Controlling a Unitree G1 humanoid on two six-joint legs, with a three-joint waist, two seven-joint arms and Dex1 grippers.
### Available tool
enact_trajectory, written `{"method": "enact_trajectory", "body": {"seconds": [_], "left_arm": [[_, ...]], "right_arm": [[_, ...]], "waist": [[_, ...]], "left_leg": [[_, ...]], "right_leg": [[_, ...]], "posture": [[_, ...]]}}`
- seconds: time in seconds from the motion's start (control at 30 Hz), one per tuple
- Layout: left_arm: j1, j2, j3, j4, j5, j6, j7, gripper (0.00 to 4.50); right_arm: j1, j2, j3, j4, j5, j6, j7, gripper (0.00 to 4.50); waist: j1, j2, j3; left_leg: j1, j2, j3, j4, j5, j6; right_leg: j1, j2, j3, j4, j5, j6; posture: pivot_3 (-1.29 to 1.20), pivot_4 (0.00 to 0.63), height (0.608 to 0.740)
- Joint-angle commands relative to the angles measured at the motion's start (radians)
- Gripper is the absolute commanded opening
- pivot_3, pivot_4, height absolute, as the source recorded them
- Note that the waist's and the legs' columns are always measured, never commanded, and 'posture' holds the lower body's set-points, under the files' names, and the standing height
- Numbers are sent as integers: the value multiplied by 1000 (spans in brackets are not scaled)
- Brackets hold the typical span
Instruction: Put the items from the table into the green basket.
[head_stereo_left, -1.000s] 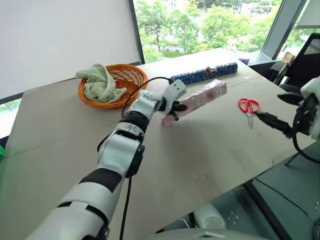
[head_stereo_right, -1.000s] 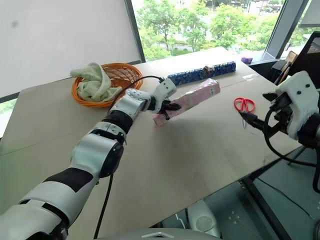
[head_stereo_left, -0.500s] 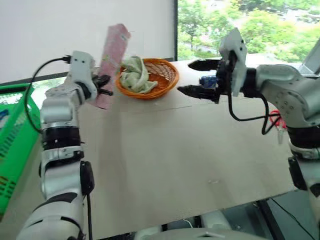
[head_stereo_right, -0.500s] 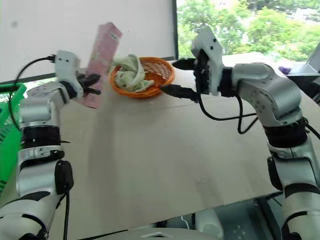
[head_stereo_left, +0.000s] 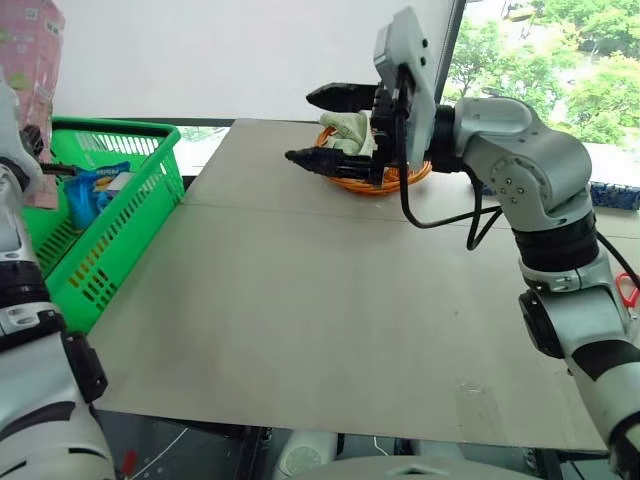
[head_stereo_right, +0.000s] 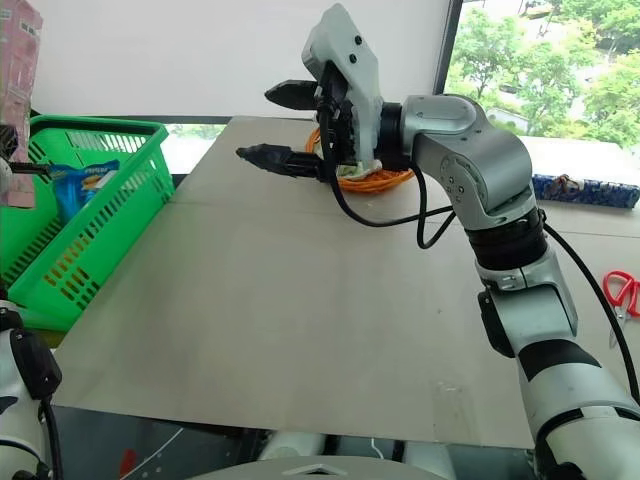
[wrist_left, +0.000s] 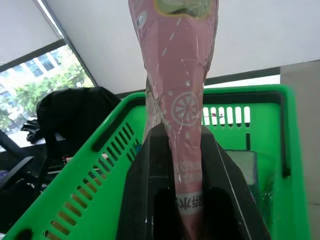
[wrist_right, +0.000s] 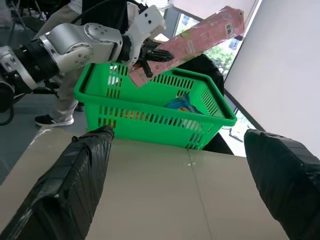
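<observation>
My left gripper should keep lowering the pink packet, as the pink packet's lower end (wrist_right: 140, 76) is over the green basket's opening (wrist_right: 152, 94), and let go once that end is inside.
My left gripper (wrist_left: 177, 137) is shut on the lower end of the long pink patterned packet (wrist_left: 180, 75), which stands upright over the green basket (head_stereo_left: 110, 230) at the table's left end. From the right wrist view, the left gripper (wrist_right: 150, 55) and the packet (wrist_right: 200, 35) hang above the basket's rim (wrist_right: 150, 117). A blue and orange item (head_stereo_left: 95, 185) lies inside the basket. My right gripper (head_stereo_left: 318, 126) is open and holds nothing; it reaches level over the table (head_stereo_left: 300, 300), in front of the orange wicker basket. The dark-blue roll (head_stereo_right: 585, 190) and the red scissors (head_stereo_right: 622, 290) lie at the far right.
The round orange wicker basket (head_stereo_left: 385, 182) with a pale green cloth (head_stereo_left: 350, 130) sits at the table's far edge behind my right gripper. A person (wrist_right: 60, 100) stands beyond the green basket. A window wall runs behind the table.
The camera has swung left, bringing the green basket into view. My left arm has carried the pink packet left and up to above the basket. My right arm has swung left, still open.
</observation>
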Motion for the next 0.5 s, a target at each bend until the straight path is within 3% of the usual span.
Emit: {"method": "enact_trajectory", "body": {"seconds": [0.03, 0.5], "left_arm": [[-40, 28, -32, 66, 13, -121, 13, 51], [-66, -6, -132, 308, 13, -225, -1, 51]], "right_arm": [[-3, -15, -29, -59, 12, 35, 4, 4500], [0, -17, -135, -121, 75, 158, -89, 4500]], "waist": [[0, -1, -1], [-48, -3, -3]], "left_leg": [[0, 0, 0, 0, 0, 0], [0, 3, 5, 0, 1, 0]], "right_leg": [[0, 0, 0, 0, 0, 0], [0, 5, 1, 1, 2, -3]], "posture": [[180, 0, 740], [124, 0, 740]]}}
